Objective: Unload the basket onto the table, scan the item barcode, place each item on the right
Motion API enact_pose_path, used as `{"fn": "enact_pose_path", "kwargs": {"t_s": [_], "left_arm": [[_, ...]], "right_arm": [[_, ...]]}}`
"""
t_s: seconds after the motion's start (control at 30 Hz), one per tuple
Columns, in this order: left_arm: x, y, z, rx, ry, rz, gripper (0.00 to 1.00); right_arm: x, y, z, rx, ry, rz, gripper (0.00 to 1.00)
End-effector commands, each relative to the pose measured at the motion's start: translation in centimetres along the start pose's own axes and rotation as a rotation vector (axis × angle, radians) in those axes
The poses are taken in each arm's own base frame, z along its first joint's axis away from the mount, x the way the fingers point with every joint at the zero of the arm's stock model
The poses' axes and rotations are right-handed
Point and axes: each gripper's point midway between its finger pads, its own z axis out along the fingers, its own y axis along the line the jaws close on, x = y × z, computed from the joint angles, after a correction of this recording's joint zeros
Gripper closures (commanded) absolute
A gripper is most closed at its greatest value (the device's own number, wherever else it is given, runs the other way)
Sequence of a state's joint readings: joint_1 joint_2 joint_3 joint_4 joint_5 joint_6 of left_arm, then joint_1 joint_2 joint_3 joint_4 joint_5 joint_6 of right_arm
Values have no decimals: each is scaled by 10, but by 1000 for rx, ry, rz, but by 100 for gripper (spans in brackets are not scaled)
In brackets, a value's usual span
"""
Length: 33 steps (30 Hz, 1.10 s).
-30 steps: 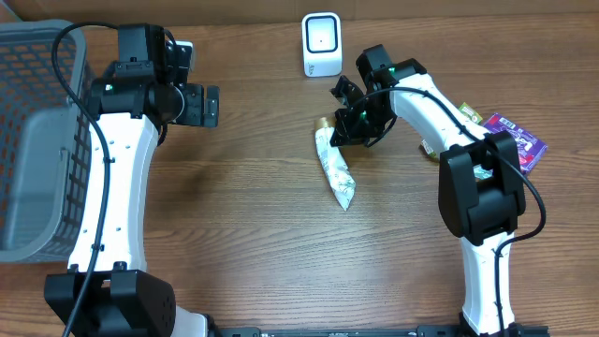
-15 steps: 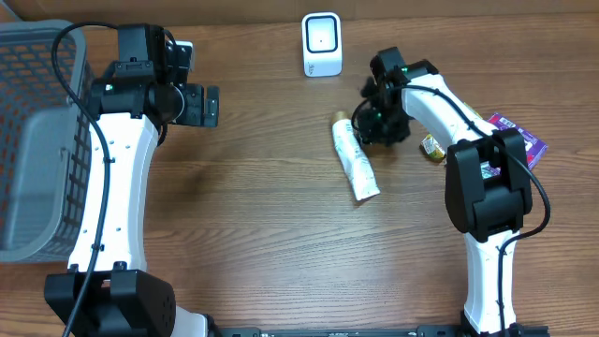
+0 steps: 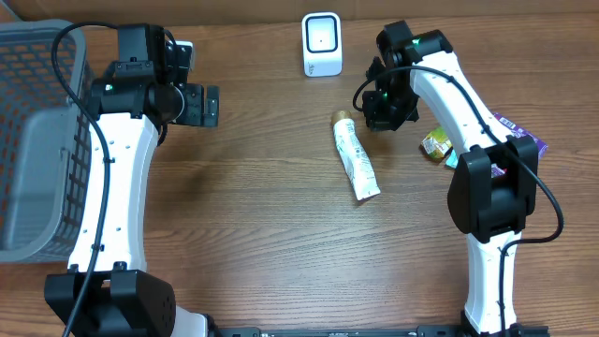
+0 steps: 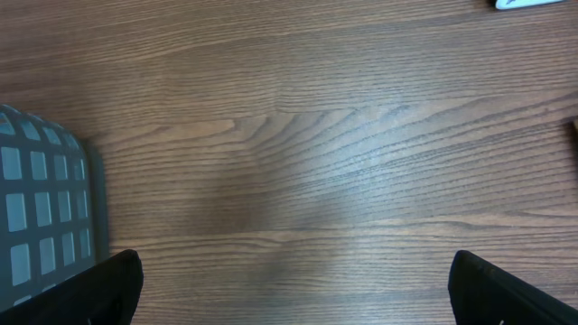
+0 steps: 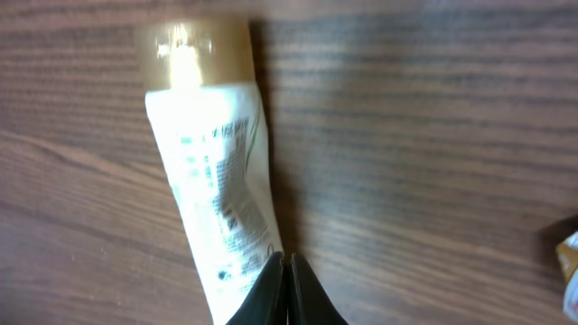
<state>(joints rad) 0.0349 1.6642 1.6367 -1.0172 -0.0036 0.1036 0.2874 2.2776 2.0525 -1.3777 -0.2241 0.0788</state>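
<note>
The tube's edge [image 5: 273,218] is below my right gripper's closed fingers, so next my right gripper pulls the tube toward the middle and opens around its white body [image 3: 355,163].
The item, a white tube [image 3: 354,156] with a gold cap [image 5: 191,52], lies flat on the wooden table in the middle right. The white barcode scanner [image 3: 321,44] stands at the back centre. My right gripper [image 3: 367,105] hovers just right of the tube's cap end. In the right wrist view its fingertips [image 5: 287,264] are pressed together with nothing between them, over the tube's [image 5: 217,181] right edge. My left gripper [image 3: 201,105] hangs far left of the tube. Its fingers [image 4: 108,289] stand wide apart over bare wood.
A grey mesh basket [image 3: 28,140] fills the left edge and shows in the left wrist view [image 4: 36,208]. A yellow packet [image 3: 436,143] and a purple packet [image 3: 524,145] lie at the right, beside the right arm.
The tube has slid to the right and now lies free. The right gripper stayed shut and drew back toward the far right. The left arm has not moved.
</note>
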Motion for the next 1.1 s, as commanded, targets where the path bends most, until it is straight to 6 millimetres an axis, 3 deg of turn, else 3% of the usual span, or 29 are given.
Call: {"fn": "enact_pose_path", "kwargs": {"t_s": [0.0,0.43,0.63,0.8,0.9,0.97,1.07], "left_arm": [[-5,2,-11,-4,-30,-21,1],[-5,2,-11,-4,-30,-21,0],[-5,2,-11,-4,-30,-21,1],[-5,2,-11,-4,-29,-21,0],[-5,2,-11,-4,-30,-21,1],[-5,2,-11,-4,-29,-21,0],[-5,2,-11,-4,-30,-21,1]], "right_arm": [[7,17,-7,-26,-1,-25,96],[28,37,51,-12,49,-70,96],[36,44,64,15,55,-106,96],[17,42,39,44,-26,-87,96],[3,48,9,24,-106,-72,96],[-2,55,-21,21,-186,-60,96],[0,56,-27,32,-197,-36,96]]}}
